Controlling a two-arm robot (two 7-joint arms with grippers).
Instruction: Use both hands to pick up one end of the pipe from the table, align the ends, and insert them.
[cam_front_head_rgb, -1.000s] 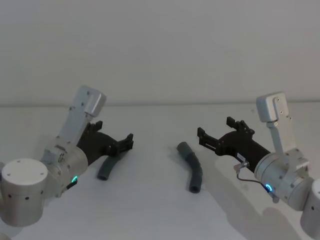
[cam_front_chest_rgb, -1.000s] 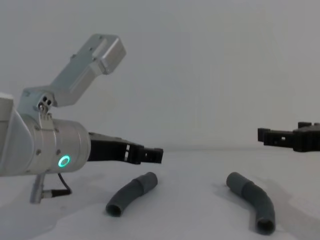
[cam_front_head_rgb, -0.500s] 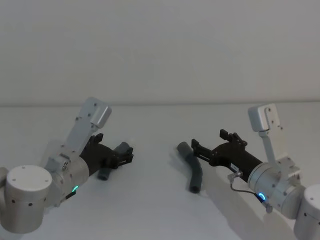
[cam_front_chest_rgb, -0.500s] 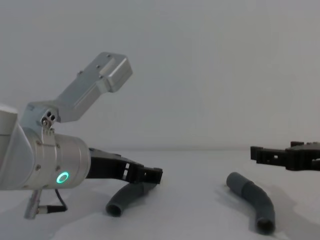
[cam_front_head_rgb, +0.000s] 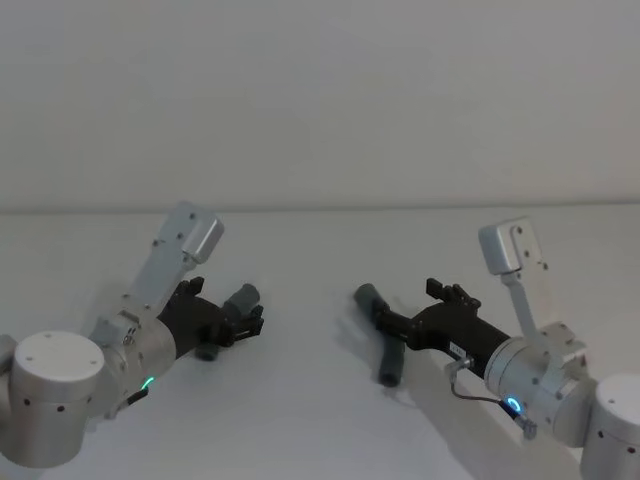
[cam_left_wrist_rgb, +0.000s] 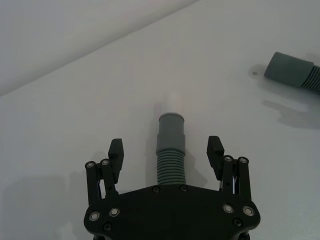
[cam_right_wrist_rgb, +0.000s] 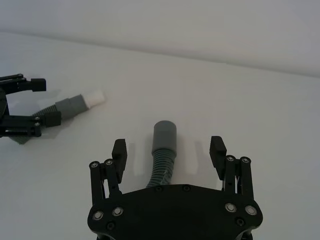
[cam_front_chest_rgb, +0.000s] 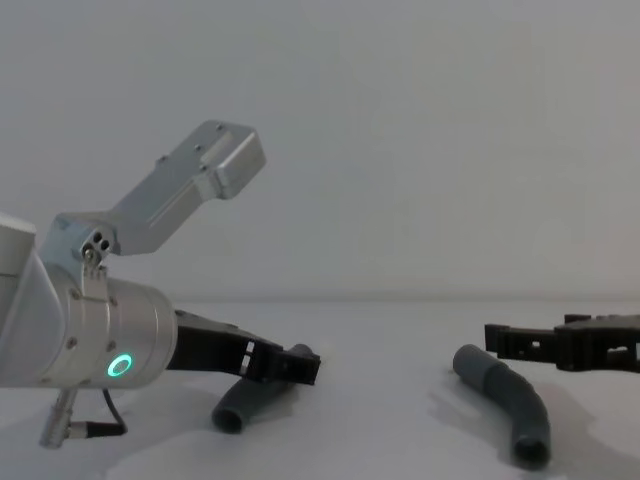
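The ribbed part is curving behind the smooth socket cuff, so I expect the cuff to tilt and follow the white plug tip when I push them together.
Two bent dark grey pipe pieces lie apart on the white table. The left piece has a white plug tip beyond its cuff. My left gripper is low over it, open, and the ribbed part lies between the fingers. The right piece ends in a smooth socket cuff. My right gripper is open and straddles its ribbed middle. In the chest view the left gripper sits just above the left piece, and the right gripper hovers over the right piece.
A plain wall rises behind the table's far edge. A bare strip of table separates the two pipe pieces. The right wrist view also shows the left gripper far off.
Both grippers have come down, the right one also leftward, so each now straddles its pipe piece near the table. The pipe pieces have not moved.
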